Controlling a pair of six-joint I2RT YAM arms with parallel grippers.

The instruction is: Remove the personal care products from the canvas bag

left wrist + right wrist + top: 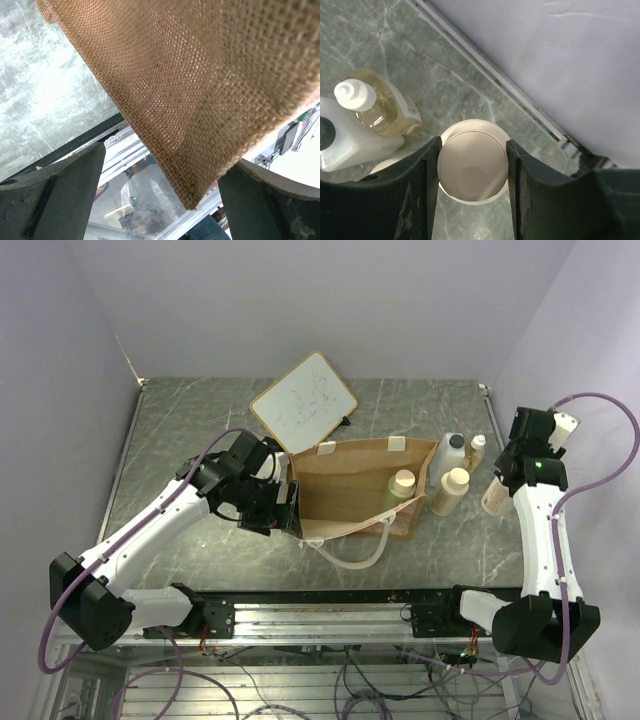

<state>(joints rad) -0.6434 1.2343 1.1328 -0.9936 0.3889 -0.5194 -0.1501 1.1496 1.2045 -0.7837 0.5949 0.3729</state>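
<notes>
My right gripper has the held bottle upright, and the spot beside the other cream-capped bottle is open. I keep moving that gripper toward that spot and let go there.
The brown canvas bag lies at the table's middle with its mouth facing up. One cream-capped bottle shows inside it near the right end. My left gripper is at the bag's left end. In the left wrist view its fingers stand wide apart with a corner of the bag between them. My right gripper is shut on the round cap of a cream-capped bottle, held just above the table at the right. The white bottle, the amber bottle and another cream-capped bottle stand beside the bag.
A white wood-framed board lies behind the bag, with a small dark tool at its edge. A cream rope handle trails in front of the bag. The right wall and table rail are close behind the held bottle.
</notes>
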